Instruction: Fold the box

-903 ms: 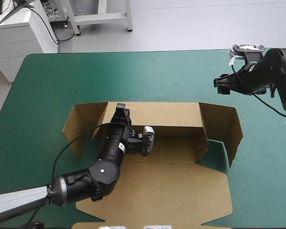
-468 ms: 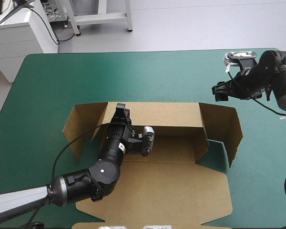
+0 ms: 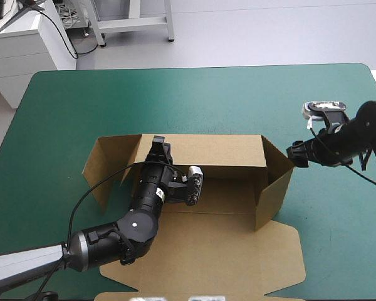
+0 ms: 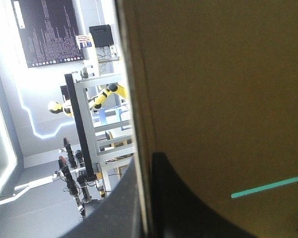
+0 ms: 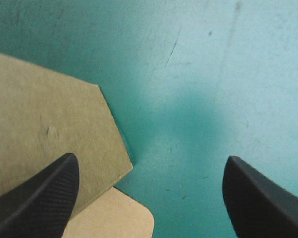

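Note:
The box's side (image 3: 275, 188) by my right gripper leans outward from its crease at the box's back side (image 3: 264, 151). It will swing inward when I push it.
The brown box (image 3: 225, 244) lies in the middle of the table with its lid flat toward the near edge. Its back wall (image 3: 213, 150) stands upright. My left gripper (image 3: 160, 147) is shut on the top edge of that wall; in the left wrist view the board (image 4: 213, 99) runs between its fingers (image 4: 179, 203). The right end wall (image 3: 272, 188) stands folded inward. My right gripper (image 3: 296, 153) is open just outside that wall's far corner. The right wrist view shows the brown flap (image 5: 44, 114) ahead of the right gripper (image 5: 150, 159), on one finger's side.
The box's left end flap (image 3: 103, 166) stands splayed outward. Bare teal-green cover (image 3: 175, 100) stretches from the back wall to the table's far edge and to the right of the box (image 3: 338, 219).
My right gripper has come down and in toward the box. The right end wall, splayed outward earlier, has swung inward and now stands across the box's end. The left arm has not moved.

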